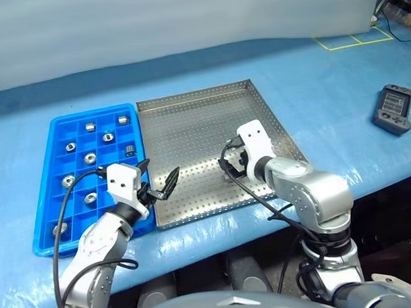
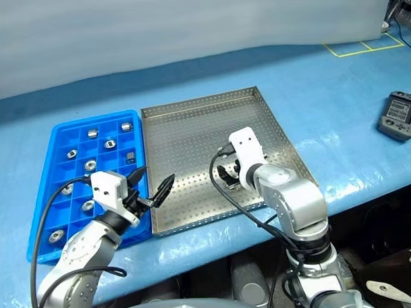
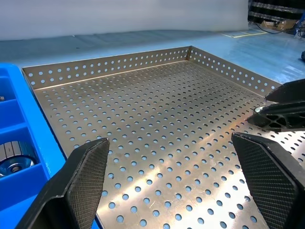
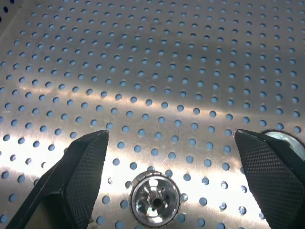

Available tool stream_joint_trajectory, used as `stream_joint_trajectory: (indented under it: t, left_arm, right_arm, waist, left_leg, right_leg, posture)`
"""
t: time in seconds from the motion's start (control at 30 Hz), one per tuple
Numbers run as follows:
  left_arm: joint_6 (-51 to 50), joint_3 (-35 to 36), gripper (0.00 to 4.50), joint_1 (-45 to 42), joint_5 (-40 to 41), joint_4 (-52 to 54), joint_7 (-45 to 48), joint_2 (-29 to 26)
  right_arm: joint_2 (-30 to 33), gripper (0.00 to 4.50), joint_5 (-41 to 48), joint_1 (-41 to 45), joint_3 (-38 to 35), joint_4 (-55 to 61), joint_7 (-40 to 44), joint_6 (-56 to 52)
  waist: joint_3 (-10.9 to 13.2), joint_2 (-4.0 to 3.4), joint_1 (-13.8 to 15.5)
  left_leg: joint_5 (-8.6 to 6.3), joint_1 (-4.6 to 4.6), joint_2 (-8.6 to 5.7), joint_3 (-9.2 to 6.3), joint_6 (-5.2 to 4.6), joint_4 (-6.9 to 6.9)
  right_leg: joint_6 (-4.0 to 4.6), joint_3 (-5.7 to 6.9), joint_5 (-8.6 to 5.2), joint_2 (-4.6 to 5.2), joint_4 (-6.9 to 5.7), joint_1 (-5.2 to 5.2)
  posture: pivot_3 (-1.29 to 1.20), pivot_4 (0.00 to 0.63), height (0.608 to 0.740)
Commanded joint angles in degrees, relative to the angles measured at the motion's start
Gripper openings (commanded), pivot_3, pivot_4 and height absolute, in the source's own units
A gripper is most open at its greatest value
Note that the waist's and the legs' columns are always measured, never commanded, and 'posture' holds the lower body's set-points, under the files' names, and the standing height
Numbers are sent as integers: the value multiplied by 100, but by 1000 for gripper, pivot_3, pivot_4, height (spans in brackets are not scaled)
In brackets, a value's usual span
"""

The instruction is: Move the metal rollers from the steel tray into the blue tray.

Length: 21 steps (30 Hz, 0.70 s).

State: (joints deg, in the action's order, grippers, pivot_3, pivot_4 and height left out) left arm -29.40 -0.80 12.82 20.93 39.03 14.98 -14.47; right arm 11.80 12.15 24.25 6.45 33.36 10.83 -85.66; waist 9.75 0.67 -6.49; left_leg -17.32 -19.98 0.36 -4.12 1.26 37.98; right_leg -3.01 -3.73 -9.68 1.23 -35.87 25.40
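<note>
My right gripper should keep going down, as one roller [image 4: 155,199] stands upright between its open fingers, clear of the second roller, until they can close on this roller's sides.
The steel tray [image 1: 191,121] lies in the middle of the blue-covered table, with the blue tray [image 1: 82,115] touching its left side. Several metal rollers [image 1: 90,158] sit in the blue tray's compartments. One roller [image 4: 156,199] lies on the steel tray's perforated floor between the open fingers of my right gripper [image 1: 230,160], which tilts down over the tray's front right part. A second roller [image 4: 282,138] peeks out behind one finger. My left gripper [image 1: 159,177] stands open and empty, level above the seam between the two trays near their front edge.
A grey handheld controller [image 1: 395,109] lies at the far right of the table. Yellow tape lines [image 1: 353,41] mark the back right corner. The table's front edge runs just below both trays.
</note>
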Motion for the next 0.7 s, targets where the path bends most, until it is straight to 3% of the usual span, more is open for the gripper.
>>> stream_joint_trajectory:
  t: [0.03, 0.57, 0.7]
  left_arm:
    - [134, -59, 4500, 26, 5, 99, 4, 50]
    - [153, -218, 4500, 176, -82, 180, 172, -127]
    - [182, -232, 4500, 173, -88, 173, 202, -152]
  right_arm:
    - [-9, 4449, 206, -25, 41, 312, 112, -272]
    - [227, 4449, 102, -568, 466, -337, 39, 751]
    - [220, 3552, 53, -648, 468, -423, -11, 1020]
  waist:
    - [0, 0, -16]
    - [2, 5, -26]
    - [3, 7, -25]
  left_leg:
    - [0, 0, 0, 0, 0, 0]
    - [0, 1, 0, 2, 0, -1]
    - [0, 0, 0, 2, 0, -1]
  right_leg:
    - [0, 0, 0, 0, 0, 0]
    - [-1, -1, -1, 0, 2, 0]
    - [-1, -1, -1, 0, 3, 1]
  posture:
    - [-79, 150, 740]
    - [-64, 150, 740]
    - [-63, 150, 740]
